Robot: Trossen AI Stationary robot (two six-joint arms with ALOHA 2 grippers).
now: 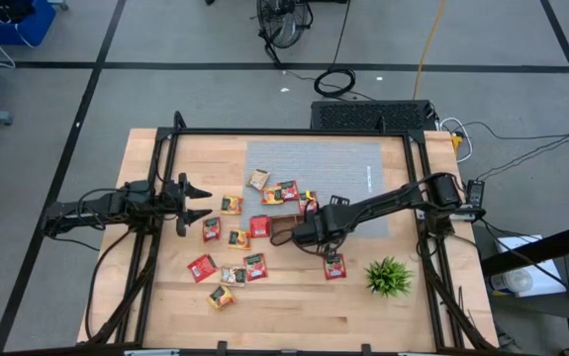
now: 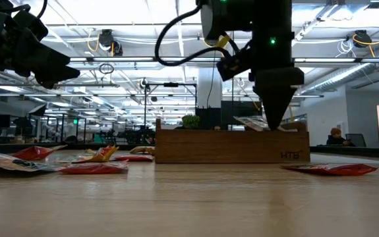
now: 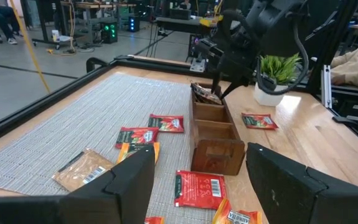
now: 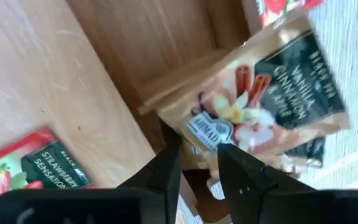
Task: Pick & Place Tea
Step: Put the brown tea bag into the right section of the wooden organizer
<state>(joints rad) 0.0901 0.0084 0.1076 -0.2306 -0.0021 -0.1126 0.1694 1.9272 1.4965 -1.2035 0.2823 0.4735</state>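
The tan sachet is lying tilted across the tray's divider and rim (image 4: 191,84). Next, my right gripper closes its fingers and pushes the sachet down into the tray's end section (image 4: 207,196).
My right gripper (image 4: 197,155) points down over one end of the brown wooden tray (image 3: 213,134), its fingers a little apart. A tan tea sachet (image 4: 266,99) with a vanilla-cinnamon label lies tilted on that end compartment's rim and divider, one corner just beyond the fingertips. It sticks up above the tray wall in the low view (image 2: 252,123). Several red and orange-yellow sachets (image 1: 235,242) lie flat on the table left of the tray, and one red sachet (image 1: 334,265) lies near the plant. My left gripper (image 1: 200,201) waits open at the table's left side. My right gripper comes at the tan sachet from above, its fingertips (image 4: 169,158) astride the sachet's lower corner (image 4: 197,132). I cannot tell whether they touch it. The sachet rests tilted on the tray's divider and rim.
A spiky green plant (image 1: 388,277) in a white pot stands at the near right. A grey woven mat (image 1: 314,163) covers the far middle of the table. A black frame (image 1: 165,178) rims the tabletop.
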